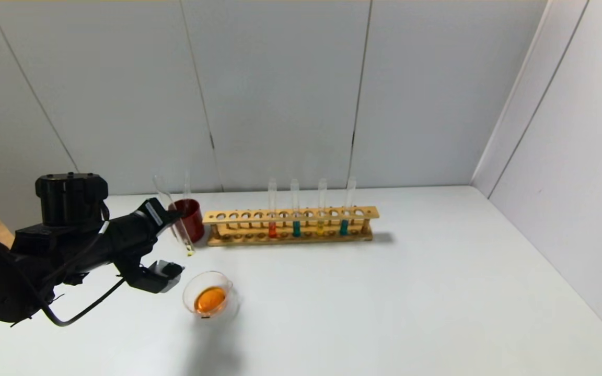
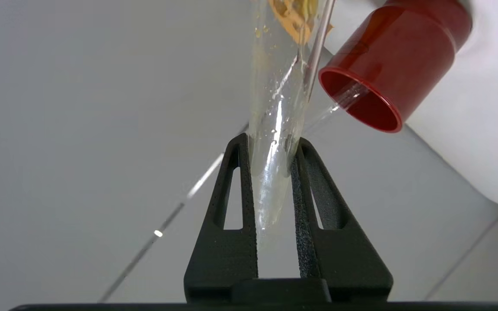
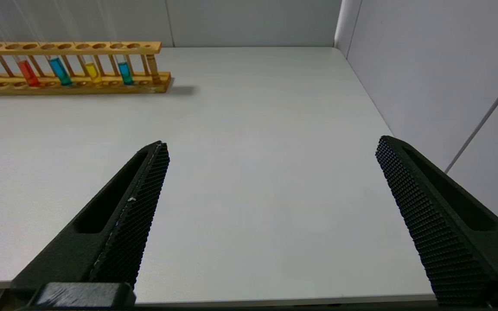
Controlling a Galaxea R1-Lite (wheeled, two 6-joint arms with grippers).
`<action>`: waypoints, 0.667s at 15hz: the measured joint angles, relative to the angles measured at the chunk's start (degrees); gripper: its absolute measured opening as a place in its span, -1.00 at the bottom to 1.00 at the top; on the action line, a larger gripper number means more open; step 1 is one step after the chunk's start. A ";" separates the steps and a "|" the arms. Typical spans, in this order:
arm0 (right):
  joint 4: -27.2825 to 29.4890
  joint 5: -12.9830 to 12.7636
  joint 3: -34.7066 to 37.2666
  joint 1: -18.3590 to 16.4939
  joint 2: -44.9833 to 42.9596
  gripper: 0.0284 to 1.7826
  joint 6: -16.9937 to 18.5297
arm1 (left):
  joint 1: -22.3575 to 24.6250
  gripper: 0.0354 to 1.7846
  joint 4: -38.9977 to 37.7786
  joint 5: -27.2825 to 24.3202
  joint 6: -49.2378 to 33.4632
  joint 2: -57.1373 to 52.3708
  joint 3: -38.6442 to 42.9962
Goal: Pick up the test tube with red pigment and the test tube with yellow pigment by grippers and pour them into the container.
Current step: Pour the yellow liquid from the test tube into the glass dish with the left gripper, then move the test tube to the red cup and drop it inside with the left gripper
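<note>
The clear test tube's opening faces down next to the red cup, so the robot's left gripper should raise the test tube and turn its opening up before lowering it in.
My left gripper is shut on a slim clear test tube. The tube is tilted, with only a trace of yellow pigment at its low end, and it hangs just left of the dark red cup. The glass container sits on the table below and in front of that gripper and holds orange liquid. A test tube with red pigment and one with yellow pigment stand in the wooden rack. My right gripper is open and empty over the table's near right part.
The red cup holds another clear tube. Two teal-liquid tubes also stand in the rack. Grey walls close the table at the back and on the right.
</note>
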 joint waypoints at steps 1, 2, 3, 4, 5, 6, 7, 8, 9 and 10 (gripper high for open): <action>0.00 0.00 0.00 0.00 0.00 0.96 0.00 | -0.06 -0.70 0.24 0.94 -4.39 -0.33 0.11; 0.00 -0.02 0.00 0.00 0.00 0.96 0.00 | -0.11 -0.70 0.73 2.21 -9.41 -0.85 0.10; 0.00 0.00 0.00 0.00 0.00 0.96 0.00 | -0.26 -0.70 2.01 3.83 -15.10 -1.71 -0.37; 0.00 0.00 0.00 0.00 0.00 0.96 0.00 | -0.66 -0.70 4.46 6.17 -21.48 -2.89 -2.05; 0.00 0.00 0.00 0.00 0.00 0.96 -0.02 | -1.07 -0.70 7.69 8.44 -27.19 -4.10 -4.80; 0.00 -0.02 0.00 0.00 0.00 0.96 0.00 | -1.49 -0.70 11.92 10.17 -32.87 -5.29 -8.41; 0.00 0.00 0.00 0.00 0.00 0.96 0.00 | -1.99 -0.70 17.44 11.68 -39.18 -6.53 -13.31; 0.00 0.00 0.00 0.00 0.00 0.96 0.00 | -2.40 -0.70 23.43 12.67 -45.18 -7.55 -18.77; 0.00 0.00 0.00 0.00 0.00 0.96 0.00 | -2.78 -0.70 30.21 13.21 -51.33 -8.37 -24.78; 0.00 0.00 0.00 0.00 0.00 0.96 0.00 | -3.12 -0.70 38.30 13.49 -58.22 -9.07 -31.65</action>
